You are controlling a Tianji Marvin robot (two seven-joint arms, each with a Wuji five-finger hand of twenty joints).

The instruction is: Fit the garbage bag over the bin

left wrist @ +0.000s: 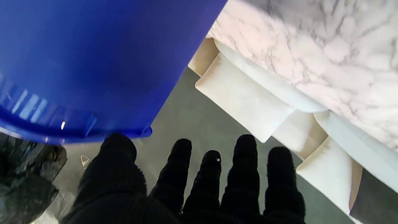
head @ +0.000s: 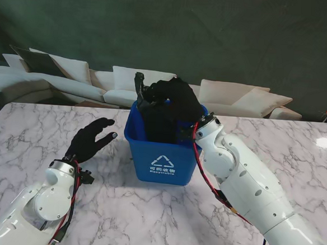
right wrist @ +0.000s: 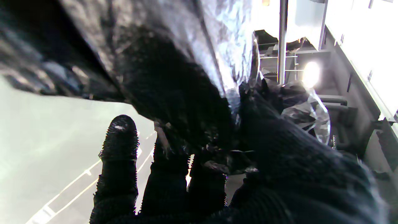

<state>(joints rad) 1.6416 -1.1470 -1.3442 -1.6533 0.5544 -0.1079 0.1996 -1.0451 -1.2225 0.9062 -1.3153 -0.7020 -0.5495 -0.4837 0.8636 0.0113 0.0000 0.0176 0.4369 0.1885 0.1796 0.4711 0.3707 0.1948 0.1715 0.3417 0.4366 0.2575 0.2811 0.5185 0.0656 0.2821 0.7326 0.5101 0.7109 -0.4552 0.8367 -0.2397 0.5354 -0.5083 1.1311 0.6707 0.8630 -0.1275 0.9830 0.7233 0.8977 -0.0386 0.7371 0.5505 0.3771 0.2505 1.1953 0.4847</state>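
Note:
The garbage bag's top [head: 146, 103] is gathered in loose folds [head: 139, 87]. The top will open out into a wide sheet when I pull the garbage bag's edge to the side.
A blue bin [head: 162, 156] with a white recycling mark stands mid-table. A black garbage bag [head: 153, 113] is bunched in its mouth and rises above the rim. My right hand [head: 182, 101], in a black glove, is over the bin's far right rim, shut on the bag; the right wrist view shows its fingers [right wrist: 174, 174] and thumb pinching the shiny black film [right wrist: 149, 62]. My left hand [head: 92, 139] hovers left of the bin, open, fingers spread and apart from it. In the left wrist view the blue bin [left wrist: 93, 62] wall is close beyond the fingertips [left wrist: 245, 149], with a bit of bag [left wrist: 25, 174] at the edge.
The marble table [head: 33, 141] spreads around the bin on all sides. Beyond its far edge stand white sofas with cushions [head: 127, 78] against a dark wall. My right forearm [head: 244, 178] crosses the table on the bin's right.

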